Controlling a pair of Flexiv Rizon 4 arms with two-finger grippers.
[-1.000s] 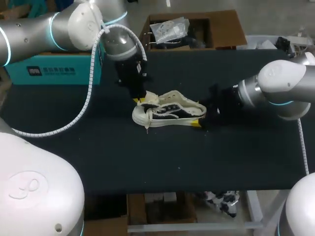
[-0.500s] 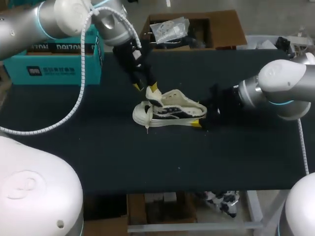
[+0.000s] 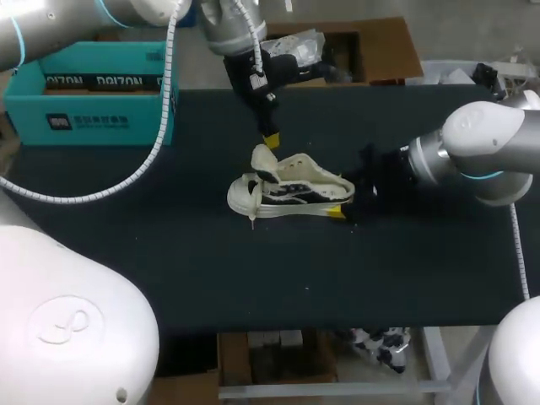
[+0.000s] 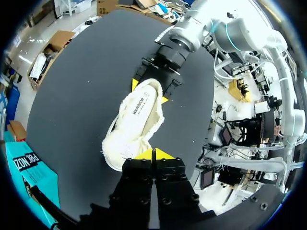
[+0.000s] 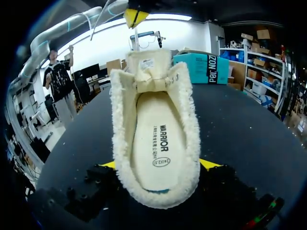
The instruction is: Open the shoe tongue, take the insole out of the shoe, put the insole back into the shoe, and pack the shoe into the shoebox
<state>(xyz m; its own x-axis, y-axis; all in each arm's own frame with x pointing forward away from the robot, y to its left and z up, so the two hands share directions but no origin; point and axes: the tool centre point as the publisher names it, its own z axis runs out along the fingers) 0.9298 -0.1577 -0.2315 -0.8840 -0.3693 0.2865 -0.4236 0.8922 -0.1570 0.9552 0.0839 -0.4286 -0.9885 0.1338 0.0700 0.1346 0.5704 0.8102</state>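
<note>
My gripper will bring the insole (image 5: 160, 140) out heel first, blue underneath, when I pull it, since a blue sliver (image 5: 159, 191) shows at the insole's heel edge.
A cream and black shoe (image 3: 291, 192) stands upright mid-table, toe toward my left. Its tongue (image 3: 265, 160) is folded up and back, so the insole (image 5: 158, 139) shows inside the fleecy opening. My right gripper (image 3: 340, 196) has its fingers wide apart, one yellow tip pressed on each side of the heel (image 4: 150, 92). Behind and above the tongue hangs my left gripper (image 3: 271, 135), shut and holding nothing; in its own view the joined tips (image 4: 153, 154) hover over the shoe's toe end. The teal shoebox (image 3: 93, 93) stands open at the table's back left.
The black tabletop (image 3: 169, 270) lies bare in front of and to the left of the shoe. My left arm's white cable (image 3: 156, 143) loops down past the shoebox's front right corner.
My left gripper opened off the tongue, rose toward the back right and shut again with nothing in it. The tongue stays folded up. The right arm and shoe have not moved.
</note>
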